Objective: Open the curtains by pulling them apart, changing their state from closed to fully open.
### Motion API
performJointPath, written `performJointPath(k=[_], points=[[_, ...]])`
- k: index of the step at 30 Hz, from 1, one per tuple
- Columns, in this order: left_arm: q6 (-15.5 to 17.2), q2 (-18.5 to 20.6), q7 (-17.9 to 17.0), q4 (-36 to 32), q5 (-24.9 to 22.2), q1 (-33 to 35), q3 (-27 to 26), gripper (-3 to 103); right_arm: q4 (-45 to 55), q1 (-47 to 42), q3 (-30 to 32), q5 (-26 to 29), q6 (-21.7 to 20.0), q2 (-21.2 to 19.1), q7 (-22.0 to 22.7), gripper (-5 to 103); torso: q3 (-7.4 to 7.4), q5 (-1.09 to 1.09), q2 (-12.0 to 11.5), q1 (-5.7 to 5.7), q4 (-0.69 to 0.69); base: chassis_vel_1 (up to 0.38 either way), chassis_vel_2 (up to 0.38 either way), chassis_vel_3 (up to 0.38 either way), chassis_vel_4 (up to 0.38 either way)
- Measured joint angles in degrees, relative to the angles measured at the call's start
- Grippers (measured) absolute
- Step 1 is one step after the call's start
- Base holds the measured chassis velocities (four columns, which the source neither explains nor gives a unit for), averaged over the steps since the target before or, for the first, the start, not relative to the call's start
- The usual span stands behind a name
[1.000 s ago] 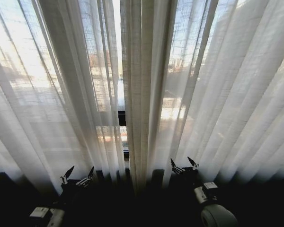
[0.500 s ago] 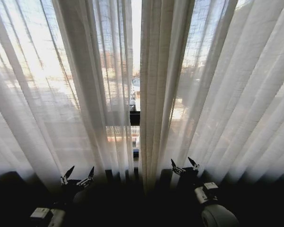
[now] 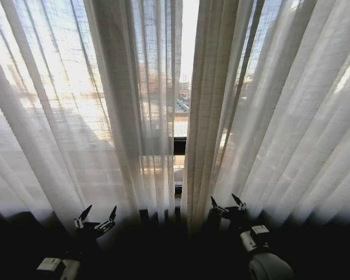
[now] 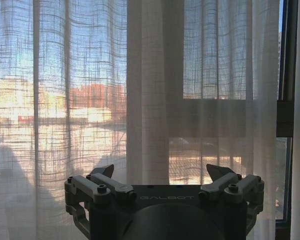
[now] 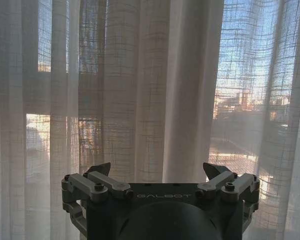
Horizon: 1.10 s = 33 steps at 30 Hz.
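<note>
My right gripper will gather the curtain (image 3: 274, 122) beside it into a narrow slanting bundle when I pull the curtain aside, because it hangs in loose pleats (image 3: 207, 111).
Two sheer off-white curtains hang before me in the head view: the left panel (image 3: 76, 116) and the right panel (image 3: 280, 116), with a narrow gap (image 3: 184, 87) between them showing the window. My left gripper (image 3: 96, 214) is low at the left, open and empty, short of the fabric. My right gripper (image 3: 227, 204) stands low at the right, open and empty as well. In the left wrist view the left gripper (image 4: 160, 172) faces the left panel (image 4: 150, 100), with the gap at one edge. In the right wrist view the right gripper (image 5: 157, 170) faces the pleats (image 5: 140, 90).
A dark window frame bar (image 3: 179, 146) crosses behind the gap, also seen as a frame (image 4: 286, 115) in the left wrist view. City buildings show through the weave. The floor and sill area below is dark.
The whole head picture has shifted: the gap between the panels now lies farther right, so the camera has moved. Both grippers keep their places in the picture and stay open.
</note>
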Motion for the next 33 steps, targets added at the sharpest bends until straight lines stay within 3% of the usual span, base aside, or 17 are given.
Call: performJointPath(k=[15,26,33], points=[[3.5,-0.7,-0.2,-1.5,1.2,-0.5,0.6,100,-4.0,1.6,-0.7,2.5,0.1,-0.8,-1.5,100,0.00,0.03,0.0,0.00,0.00,0.040,0.039,-0.038,-0.045],[3.7,-0.4,-0.3,-1.5,0.9,-0.3,0.6,100,-5.0,1.9,-1.3,2.5,0.4,-0.3,-1.1,100,0.01,0.00,0.0,0.02,-0.01,-0.009,0.019,0.009,-0.022],[3.5,0.1,-0.3,-0.5,0.6,-1.0,0.7,100,-9.1,7.4,-2.8,3.1,-1.7,1.4,0.7,100,0.00,0.00,0.0,0.01,0.00,0.000,0.000,0.000,0.000]])
